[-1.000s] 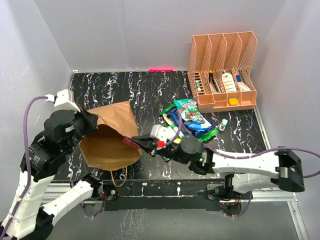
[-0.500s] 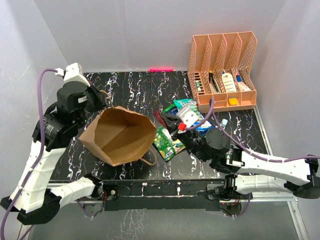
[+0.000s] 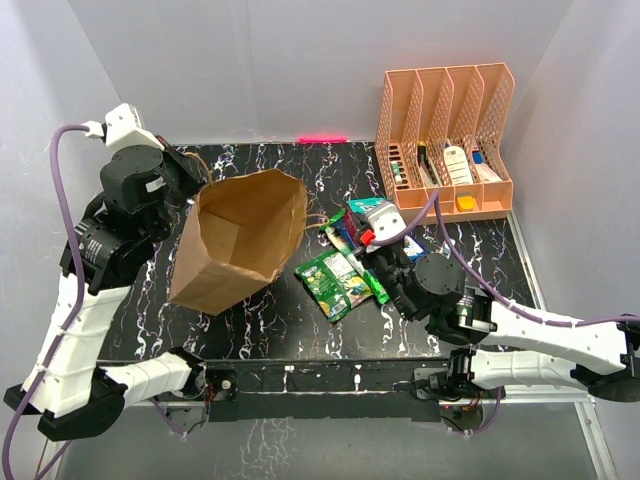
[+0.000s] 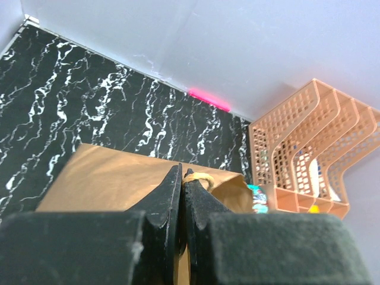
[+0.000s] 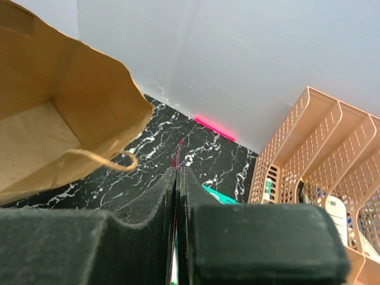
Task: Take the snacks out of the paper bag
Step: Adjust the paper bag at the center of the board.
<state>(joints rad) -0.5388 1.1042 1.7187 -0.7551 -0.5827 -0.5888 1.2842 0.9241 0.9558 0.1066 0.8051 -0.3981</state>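
Note:
My left gripper is carrying the bag away from the packets, and the paper bag's inside is empty. My left gripper should keep carrying the bag until it stands on the marble tabletop, then let go of it.
My left gripper is shut on the twisted handle of the brown paper bag and holds the bag up, tilted, mouth towards the camera. In the left wrist view the jaws are pressed together over the bag. A green snack packet lies flat on the table beside the bag. My right gripper is shut on a thin red packet, seen edge-on between its closed jaws. A teal packet and other packets lie under the right arm.
The orange slotted file rack with small bottles stands at the back right; it also shows in the right wrist view. A pink tape strip marks the back edge. The bag's loose handle hangs near my right gripper.
My left arm has lifted and tipped the bag up and back. My right gripper has drawn away from the bag's mouth to the right with the red packet. A green packet now lies on the table.

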